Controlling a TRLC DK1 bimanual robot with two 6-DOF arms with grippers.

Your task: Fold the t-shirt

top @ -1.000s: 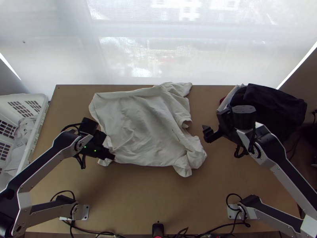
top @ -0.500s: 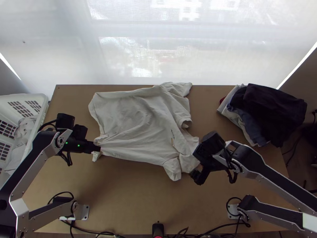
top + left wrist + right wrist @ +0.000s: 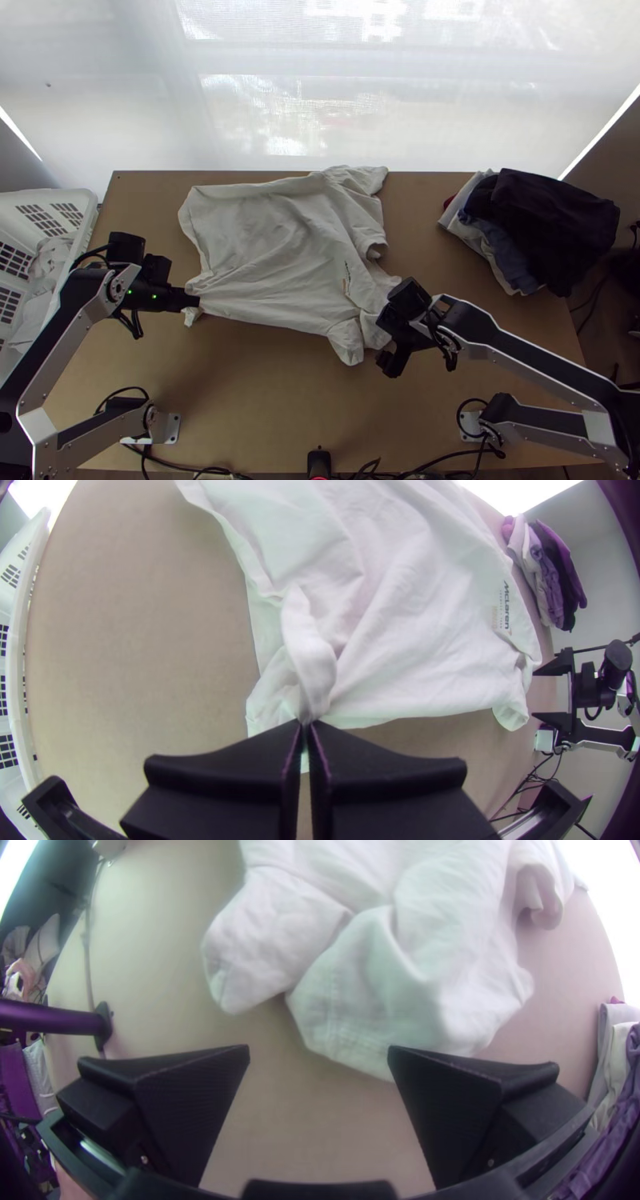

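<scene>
I should expect a bigger print hidden underneath, because small dark and orange marks (image 3: pixel 346 278) show on the plain upper side of the white t-shirt (image 3: pixel 276 244).
The white t-shirt (image 3: pixel 272 248) lies spread and wrinkled across the table, its sleeves toward the right. My left gripper (image 3: pixel 197 302) is at the shirt's near left corner. In the left wrist view the left gripper (image 3: pixel 305 728) is shut on a bunched bit of the shirt (image 3: pixel 413 633). My right gripper (image 3: pixel 386 358) is at the shirt's near right end, beside a sleeve. In the right wrist view the right gripper (image 3: pixel 319 1057) stands open, with the cloth's edge (image 3: pixel 373 1007) close to one finger; I cannot tell whether they touch.
A white basket (image 3: pixel 80 232) with cloth in it stands at the left table edge. Dark and light folded clothes (image 3: pixel 528 228) are piled at the far right. Bare tabletop (image 3: pixel 280 392) lies in front of the shirt.
My left gripper has moved left, pulling the shirt's near left corner with it. The right arm has come from beside the clothes pile toward the near edge and left, to the shirt's near right end.
</scene>
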